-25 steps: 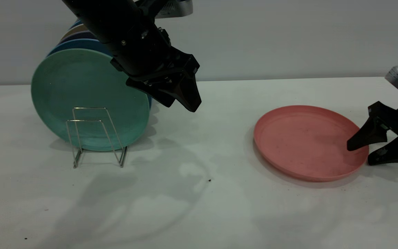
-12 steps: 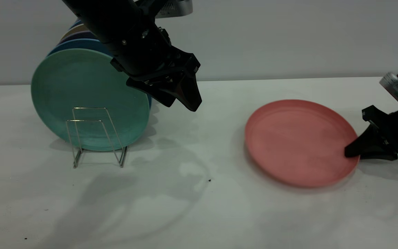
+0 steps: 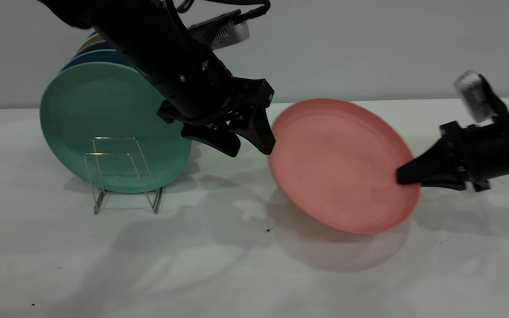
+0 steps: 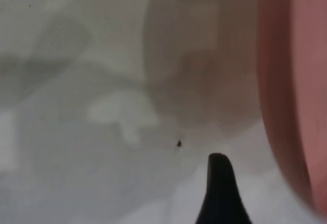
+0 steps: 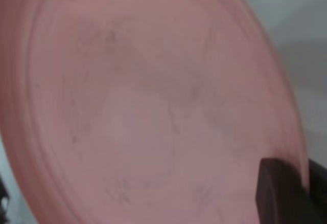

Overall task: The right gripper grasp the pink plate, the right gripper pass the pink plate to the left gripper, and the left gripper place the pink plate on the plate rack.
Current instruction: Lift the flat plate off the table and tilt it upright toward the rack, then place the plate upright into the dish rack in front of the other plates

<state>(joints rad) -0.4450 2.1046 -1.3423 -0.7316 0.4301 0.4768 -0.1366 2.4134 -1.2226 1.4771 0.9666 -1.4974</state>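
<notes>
With my right gripper on the pink plate's rim farthest from the plate rack, my left gripper should close on the opposite rim (image 3: 274, 162) before placing the plate there.
The pink plate (image 3: 340, 165) is lifted off the table and tilted, its face toward the camera. My right gripper (image 3: 407, 176) is shut on its right rim; the plate fills the right wrist view (image 5: 143, 106), with one finger (image 5: 278, 193) over the rim. My left gripper (image 3: 250, 145) is open, its fingertips right at the plate's left rim. In the left wrist view one fingertip (image 4: 218, 183) shows with the plate's edge (image 4: 291, 91) beside it. The plate rack (image 3: 122, 174) stands at the left with its front loops empty.
A green plate (image 3: 104, 119) stands upright in the rack behind the front loops, with blue and other plates (image 3: 100, 55) stacked behind it. The white table (image 3: 237, 265) spreads in front, and a grey wall stands behind.
My right gripper closed on the pink plate's rim, lifted and tilted it, and carried it left. My left gripper moved down and right to the plate's left rim.
</notes>
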